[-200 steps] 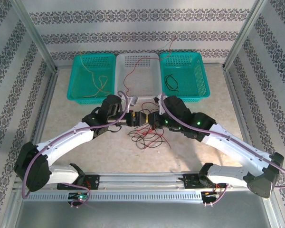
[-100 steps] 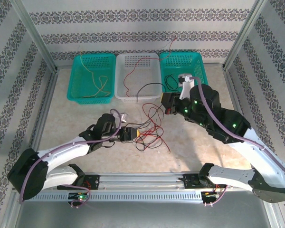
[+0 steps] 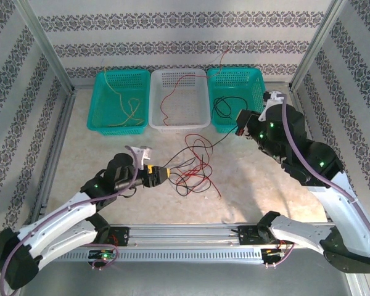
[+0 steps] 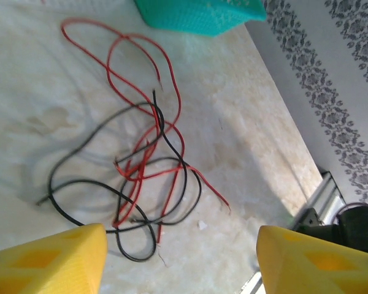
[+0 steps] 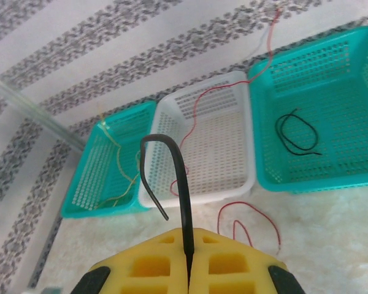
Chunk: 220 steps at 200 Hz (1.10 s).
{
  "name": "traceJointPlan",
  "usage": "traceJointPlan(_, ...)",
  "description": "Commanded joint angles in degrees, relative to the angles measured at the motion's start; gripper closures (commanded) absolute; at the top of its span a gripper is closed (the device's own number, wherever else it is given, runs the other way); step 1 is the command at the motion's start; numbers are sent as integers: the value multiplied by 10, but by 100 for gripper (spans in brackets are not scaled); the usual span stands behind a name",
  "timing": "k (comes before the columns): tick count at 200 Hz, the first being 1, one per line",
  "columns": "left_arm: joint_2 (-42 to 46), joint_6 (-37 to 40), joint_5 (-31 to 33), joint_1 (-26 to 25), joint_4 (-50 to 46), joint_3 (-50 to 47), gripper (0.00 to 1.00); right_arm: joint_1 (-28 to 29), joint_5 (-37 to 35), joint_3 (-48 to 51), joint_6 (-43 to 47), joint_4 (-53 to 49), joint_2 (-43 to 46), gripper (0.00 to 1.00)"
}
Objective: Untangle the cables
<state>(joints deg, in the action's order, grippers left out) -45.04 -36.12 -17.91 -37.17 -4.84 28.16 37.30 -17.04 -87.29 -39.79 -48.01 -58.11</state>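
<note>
My right gripper should keep pulling the black cable (image 3: 222, 139), which runs straight over the red cables, until it hangs over the teal basket with the black loop (image 3: 239, 92).
A tangle of red and black cables (image 3: 194, 169) lies mid-table, also spread under the left wrist camera as the cables (image 4: 141, 177). My left gripper (image 3: 163, 174) sits just left of the tangle, and its yellow fingers (image 4: 49, 257) stand wide apart with nothing between them. My right gripper (image 3: 240, 123) is raised near the right teal basket, shut on a black cable (image 5: 184, 184) that curls up out of its closed yellow pads. That black cable (image 3: 217, 142) hangs in a slack curve down to the tangle.
Three baskets line the back: a left teal basket (image 3: 98, 105) holding a yellow wire, a white basket (image 3: 200, 105) holding a red wire, and a right teal basket (image 3: 259, 102) holding a black loop (image 5: 297, 135). Metal frame posts and patterned walls close in the sides.
My right gripper has pulled up and to the right with the black cable, drawing it out of the tangle. The left arm has drawn back to the left and its jaws have widened.
</note>
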Motion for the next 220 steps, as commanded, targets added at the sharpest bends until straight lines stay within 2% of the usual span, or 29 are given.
traceJointPlan(1,26,40,63,1,-42,10,30,-35,51,-12,-8,-13,-18,100)
traceJointPlan(40,-27,35,33,4,-26,59,33,-77,86,-7,24,3,-33,100)
traceJointPlan(76,-85,39,22,4,-38,106,35,-164,139,-17,64,44,-76,100)
traceJointPlan(107,-111,47,27,4,-60,136,37,-232,185,-78,86,85,-159,100)
traceJointPlan(167,-172,48,18,4,-38,151,40,-308,160,-291,107,70,-348,100)
traceJointPlan(220,-230,60,13,4,-18,172,41,-341,180,-629,126,-33,-582,100)
